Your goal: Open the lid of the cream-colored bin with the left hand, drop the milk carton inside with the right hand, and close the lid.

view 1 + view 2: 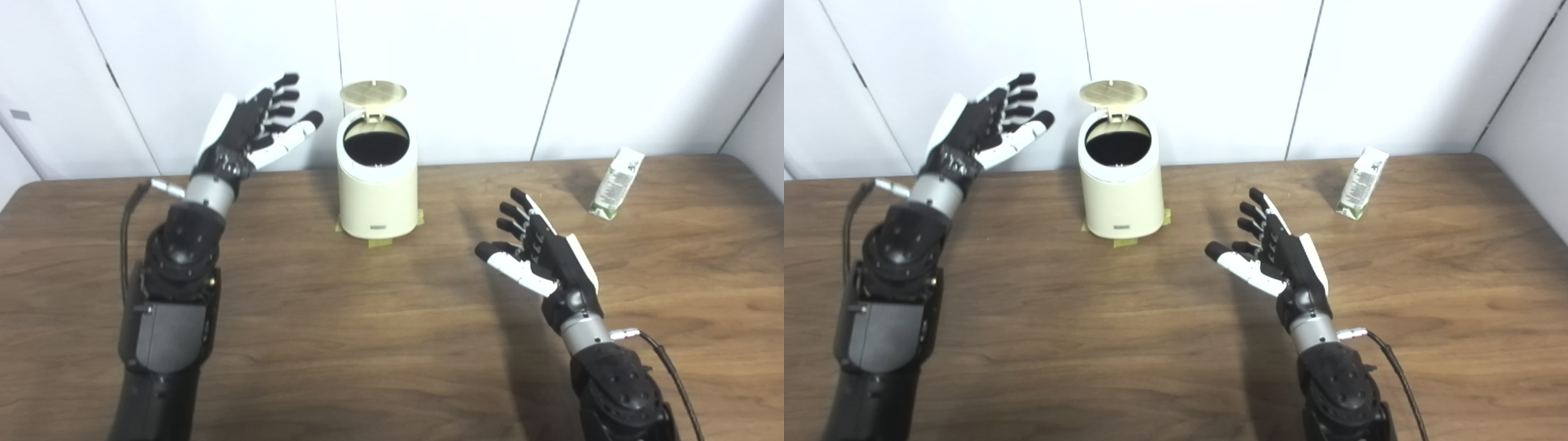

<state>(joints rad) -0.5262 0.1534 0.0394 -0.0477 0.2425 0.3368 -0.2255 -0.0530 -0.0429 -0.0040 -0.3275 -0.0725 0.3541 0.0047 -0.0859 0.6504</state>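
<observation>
I expect the round lid (373, 93) to stay open by itself when I drop the milk carton inside, because the lid is standing up unheld on its hinge (375, 117).
The cream-colored bin (376, 190) stands at the back middle of the wooden table, taped down at its base. Its round lid (373, 93) is flipped up and back, and the dark inside shows. My left hand (254, 128) is open and raised to the left of the bin, level with its top, holding nothing. The milk carton (616, 183) stands upright at the back right of the table. My right hand (539, 251) is open and empty above the table, between the bin and the carton, a good way short of the carton.
The wooden table (367, 343) runs the full width. A white panelled wall (478, 61) stands right behind the bin and carton. Cables hang from both wrists.
</observation>
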